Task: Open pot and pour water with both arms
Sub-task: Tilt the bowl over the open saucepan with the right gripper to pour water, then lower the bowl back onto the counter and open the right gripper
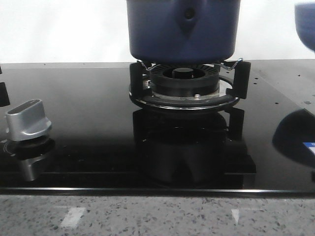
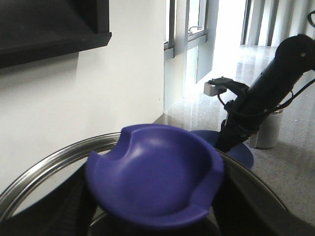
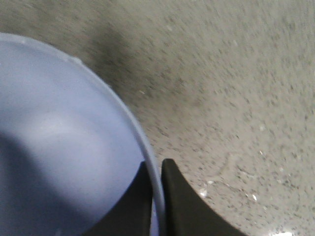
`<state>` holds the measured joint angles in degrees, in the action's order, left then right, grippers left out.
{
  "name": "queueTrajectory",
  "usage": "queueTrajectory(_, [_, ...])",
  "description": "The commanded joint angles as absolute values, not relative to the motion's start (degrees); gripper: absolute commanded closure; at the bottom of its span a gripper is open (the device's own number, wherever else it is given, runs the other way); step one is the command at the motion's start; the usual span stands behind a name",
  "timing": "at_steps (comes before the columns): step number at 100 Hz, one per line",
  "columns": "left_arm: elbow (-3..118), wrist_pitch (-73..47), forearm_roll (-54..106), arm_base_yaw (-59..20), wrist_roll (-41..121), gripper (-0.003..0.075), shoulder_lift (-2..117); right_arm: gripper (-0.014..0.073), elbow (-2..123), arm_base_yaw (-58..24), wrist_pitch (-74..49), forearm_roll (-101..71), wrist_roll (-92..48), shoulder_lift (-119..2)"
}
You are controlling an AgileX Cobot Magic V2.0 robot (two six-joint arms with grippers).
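My right gripper is holding the light blue bowl (image 1: 307, 28) over clear speckled counter (image 3: 221, 113), away from the pot. It should keep lowering the bowl until the bowl rests there, then let go.
The dark blue pot (image 1: 182, 29) stands on the gas burner (image 1: 184, 81) at the back middle, its top out of frame. In the left wrist view the lid's blue dished knob (image 2: 155, 172) fills the foreground inside the lid's steel rim (image 2: 44, 169). My left gripper (image 2: 152, 223) sits round the knob, its dark fingers at either side. My right gripper (image 3: 157, 169) is shut on the rim of the light blue bowl (image 3: 59, 147), one finger inside and one outside, above the speckled counter. The bowl shows at the far right edge of the front view (image 1: 306, 24).
A silver stove knob (image 1: 27, 120) sits at the left of the black glass cooktop (image 1: 88, 98). The grey counter edge (image 1: 147, 216) runs along the front. My right arm (image 2: 266, 83) and a grey metal cup (image 2: 268, 130) show beyond the lid.
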<state>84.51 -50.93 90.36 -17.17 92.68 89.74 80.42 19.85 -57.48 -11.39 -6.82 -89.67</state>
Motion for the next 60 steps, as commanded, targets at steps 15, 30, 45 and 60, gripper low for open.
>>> queueTrajectory(15, [86.8,-50.2,96.3,-18.8,93.0,0.0352,87.2,0.0641,74.7,22.6,-50.0,-12.3,-6.6,-88.5])
queueTrajectory(30, [86.8,-50.2,96.3,-18.8,93.0,0.0352,87.4,0.0641,72.0,22.7,-48.2,-11.9,-6.6,-88.5])
queueTrajectory(45, [86.8,-50.2,96.3,-18.8,93.0,0.0352,87.4,0.0581,71.8,22.7,-48.3,-11.9,-6.6,-88.5])
queueTrajectory(60, [86.8,-50.2,96.3,-18.8,93.0,0.0352,87.5,0.0227,71.9,22.7,-48.6,-11.9,-6.5,-88.4])
